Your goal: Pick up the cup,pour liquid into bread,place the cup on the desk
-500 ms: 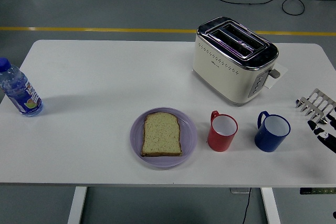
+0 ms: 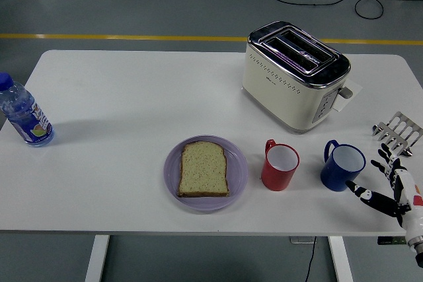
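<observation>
My gripper will leave the bread unchanged when I pour: the blue cup's white [image 2: 340, 172] inside [image 2: 349, 158] shows clean through the cup's open rim, so the cup will act empty.
A red cup [image 2: 279, 166] and a blue cup [image 2: 343, 166] stand side by side on the white table [image 2: 132, 97], both upright, handles to the upper left. A slice of bread [image 2: 204, 168] lies on a purple plate [image 2: 231, 189] left of the red cup. My right hand [image 2: 386, 186] is at the lower right, fingers spread and empty, its thumb tip just right of the blue cup, not touching it. The left arm is out of view.
A cream toaster [image 2: 294, 76] stands behind the cups. A metal toast rack [image 2: 398, 131] sits at the right edge, just above my hand. A water bottle [image 2: 23, 114] stands at the far left.
My right hand has moved in from the right edge toward the blue cup and now shows its spread fingers.
</observation>
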